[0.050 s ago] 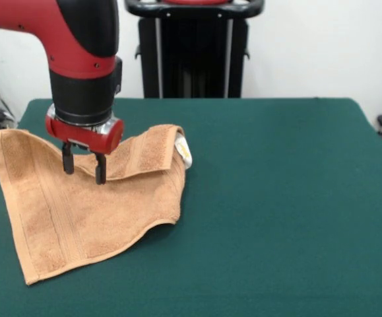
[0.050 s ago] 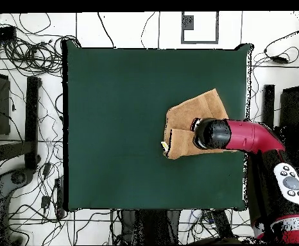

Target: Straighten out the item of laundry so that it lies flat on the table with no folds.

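I expect the folded flap (image 1: 146,150) to move a little but stay folded when I pull the towel's unfolded far corner, because the towel's far edge dips (image 1: 121,177) into the flap.
The orange-tan towel (image 1: 78,198) lies on the left part of the dark green table (image 1: 276,198), with its far right corner folded back over itself and a white label (image 1: 185,153) showing at that fold. My gripper (image 1: 82,166) hangs over the towel's upper middle, open, its two black fingers apart with nothing between them, tips just above or at the cloth. From overhead the towel (image 2: 190,115) sits near the table's right edge, and the arm's head hides the gripper there.
The robot's pedestal (image 1: 192,49) stands behind the table's far edge. Cables and equipment (image 2: 24,96) crowd the floor round the table. A white panel with buttons is built into the arm.
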Controlling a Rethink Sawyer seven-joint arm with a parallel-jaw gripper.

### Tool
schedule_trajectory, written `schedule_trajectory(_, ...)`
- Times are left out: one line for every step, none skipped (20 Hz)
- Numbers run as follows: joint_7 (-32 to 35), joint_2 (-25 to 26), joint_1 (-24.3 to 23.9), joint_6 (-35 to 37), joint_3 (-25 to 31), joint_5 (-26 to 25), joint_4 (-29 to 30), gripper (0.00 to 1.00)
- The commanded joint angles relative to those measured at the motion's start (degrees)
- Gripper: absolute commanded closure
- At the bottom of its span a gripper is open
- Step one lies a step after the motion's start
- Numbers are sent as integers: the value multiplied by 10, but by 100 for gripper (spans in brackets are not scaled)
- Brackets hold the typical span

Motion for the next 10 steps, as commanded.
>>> schedule_trajectory(17,16,16,-26,32,15,-15,0)
schedule_trajectory(16,17,13,-26,31,15,-16,0)
schedule_trajectory(17,14,12,-26,31,17,-13,0)
schedule_trajectory(15,15,9,-28,32,16,-14,0)
schedule_trajectory(14,12,5,-29,32,17,-11,0)
schedule_trajectory(12,12,1,-30,32,16,-10,0)
schedule_trajectory(11,12,0,-28,31,17,-12,0)
schedule_trajectory(8,11,-5,-28,31,17,-12,0)
schedule_trajectory(4,11,-10,-27,32,16,-12,0)
schedule_trajectory(-1,10,-16,-27,32,16,-12,0)
